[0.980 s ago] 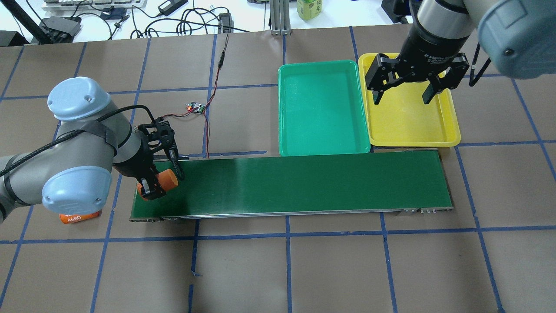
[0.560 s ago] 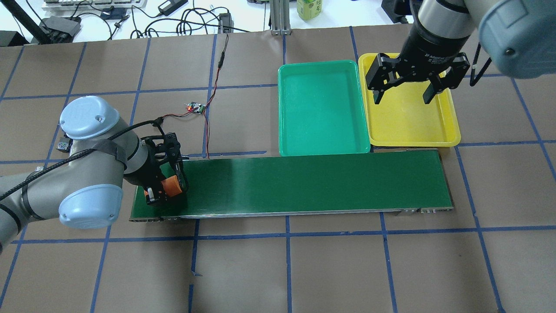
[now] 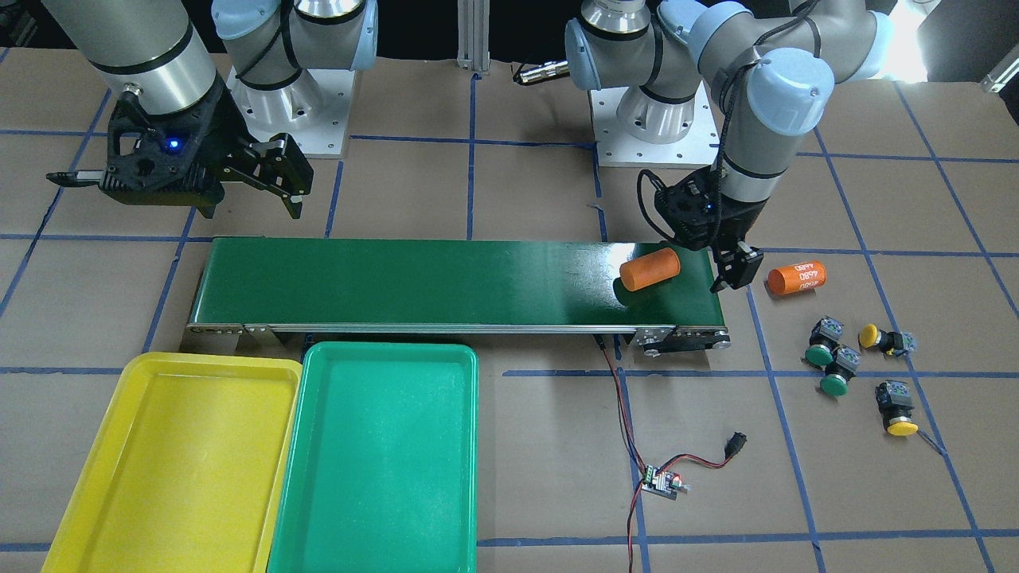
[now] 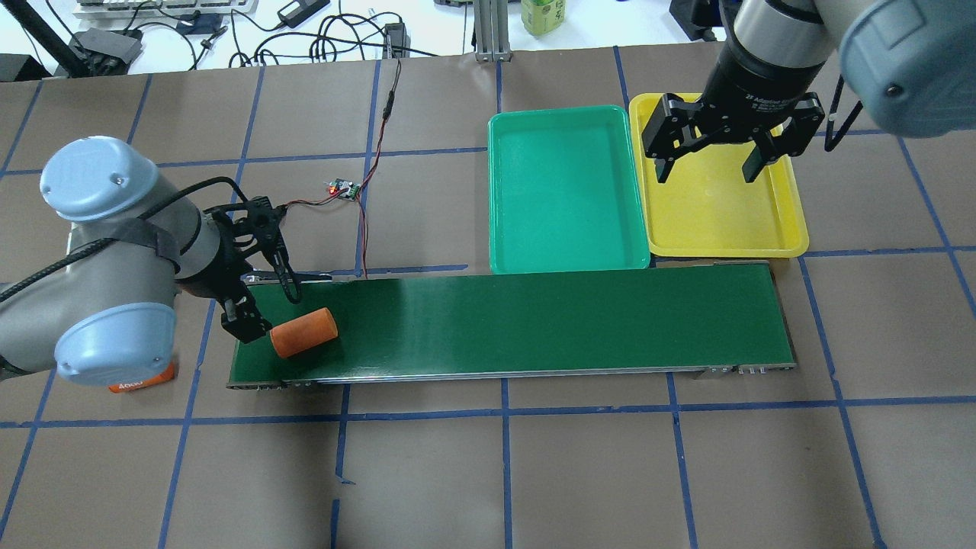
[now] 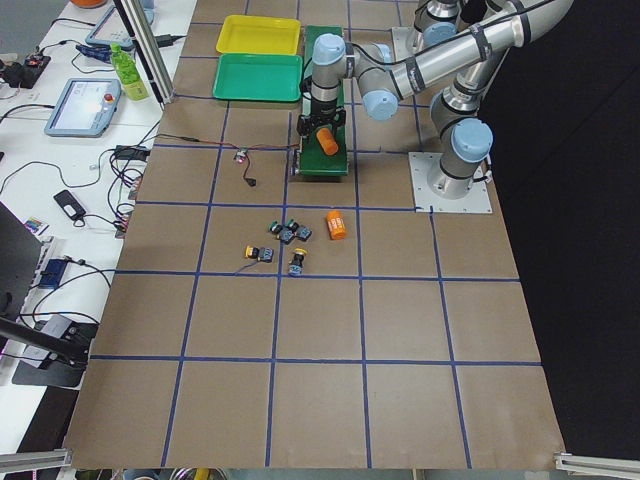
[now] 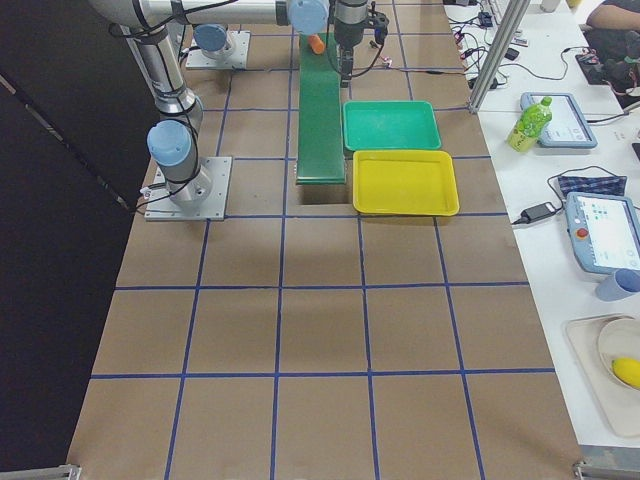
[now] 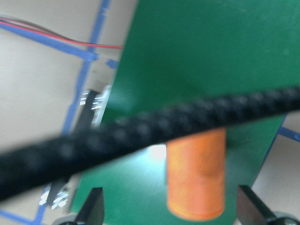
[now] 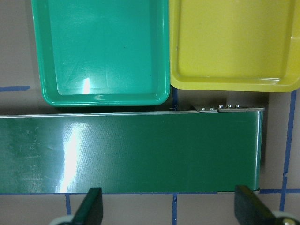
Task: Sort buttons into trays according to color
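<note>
The second orange cylinder (image 3: 796, 277) will ride along on the conveyor belt when I lay it there, because wires (image 3: 623, 415) run from the circuit board to the conveyor belt.
Two green buttons (image 3: 817, 354) (image 3: 833, 385) and two yellow buttons (image 3: 869, 334) (image 3: 902, 428) lie on the brown table, off the belt's end on my left side. The arm hides them in the overhead view. The green tray (image 4: 564, 191) and the yellow tray (image 4: 717, 213) sit side by side beyond the belt, both empty. My left gripper (image 4: 267, 309) is open over the belt's left end, and an orange cylinder (image 4: 305, 333) lies loose on the belt by its fingertips. My right gripper (image 4: 707, 175) hangs open above the belt's right half, holding nothing.
The long dark-green conveyor belt (image 4: 534, 320) runs across the middle. A second orange cylinder (image 3: 796, 278) lies on the table between the belt end and the buttons. A small circuit board (image 4: 345, 188) with red and black wires lies behind the belt.
My left gripper has opened and let the orange cylinder go onto the belt, then drawn back up and to the left. The right arm has not moved.
</note>
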Tool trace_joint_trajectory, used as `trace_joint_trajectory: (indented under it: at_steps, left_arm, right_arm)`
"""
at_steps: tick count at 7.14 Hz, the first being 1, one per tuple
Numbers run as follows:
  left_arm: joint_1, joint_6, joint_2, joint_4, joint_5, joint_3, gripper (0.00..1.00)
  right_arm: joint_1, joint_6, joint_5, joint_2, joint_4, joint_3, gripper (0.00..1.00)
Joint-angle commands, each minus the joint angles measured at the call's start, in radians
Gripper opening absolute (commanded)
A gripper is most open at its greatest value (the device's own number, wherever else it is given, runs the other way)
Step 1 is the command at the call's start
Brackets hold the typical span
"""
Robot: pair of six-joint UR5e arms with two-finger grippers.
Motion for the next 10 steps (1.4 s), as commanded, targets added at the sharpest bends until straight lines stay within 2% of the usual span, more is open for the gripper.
trace_joint_trajectory:
  at_steps: [1, 4, 7, 9, 10]
  left_arm:
    - [0.247, 0.017, -0.042, 0.001, -0.001, 0.015, 1.00]
    - [0.442, 0.108, -0.149, 0.015, 0.000, 0.004, 1.00]
    - [0.467, 0.131, -0.224, 0.020, 0.048, -0.025, 1.00]
    - [0.480, 0.136, -0.255, 0.085, 0.048, -0.077, 1.00]
    - [0.487, 0.149, -0.269, 0.169, 0.049, -0.106, 1.00]
  right_arm:
    - [0.000, 0.000, 0.002, 0.000, 0.000, 0.000, 1.00]
    - [-0.001, 0.000, 0.002, 0.000, 0.000, 0.000, 1.00]
    - [0.002, 0.002, 0.002, -0.002, 0.000, 0.000, 1.00]
    - [0.004, 0.002, 0.002, -0.003, 0.002, 0.000, 1.00]
    - [0.004, 0.002, 0.002, -0.002, 0.000, 0.000, 1.00]
